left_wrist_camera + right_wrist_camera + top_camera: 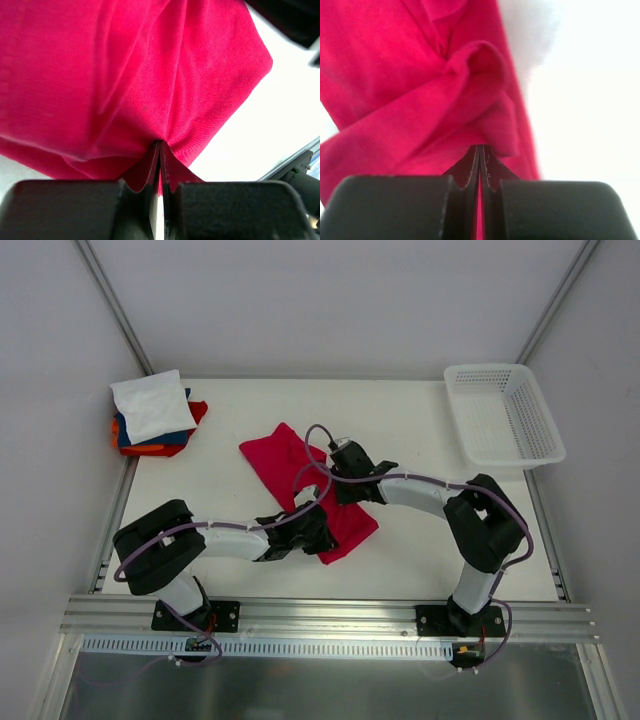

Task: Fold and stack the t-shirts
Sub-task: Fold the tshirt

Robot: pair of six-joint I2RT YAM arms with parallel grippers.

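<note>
The crimson-red t-shirt (276, 466) is lying at a slant with a bunched fold at its edge, so the robot's left gripper should swing the t-shirt's near end (350, 537) straight before folding any further.
The crimson-red t-shirt (281, 461) lies as a long crumpled strip across the middle of the table. My left gripper (312, 526) is shut on its near end; in the left wrist view the left gripper (160, 145) pinches the red cloth (125, 75). My right gripper (345, 480) is shut on nothing at the shirt's right edge; in the right wrist view the right gripper's tips rest by a bunched fold (435, 90). A stack of folded shirts (153, 415), white on top of blue, orange and red, sits at the far left corner.
A white plastic mesh basket (503, 414) stands at the far right corner. The white table (420, 550) is bordered by metal rails at the left, right and near edges.
</note>
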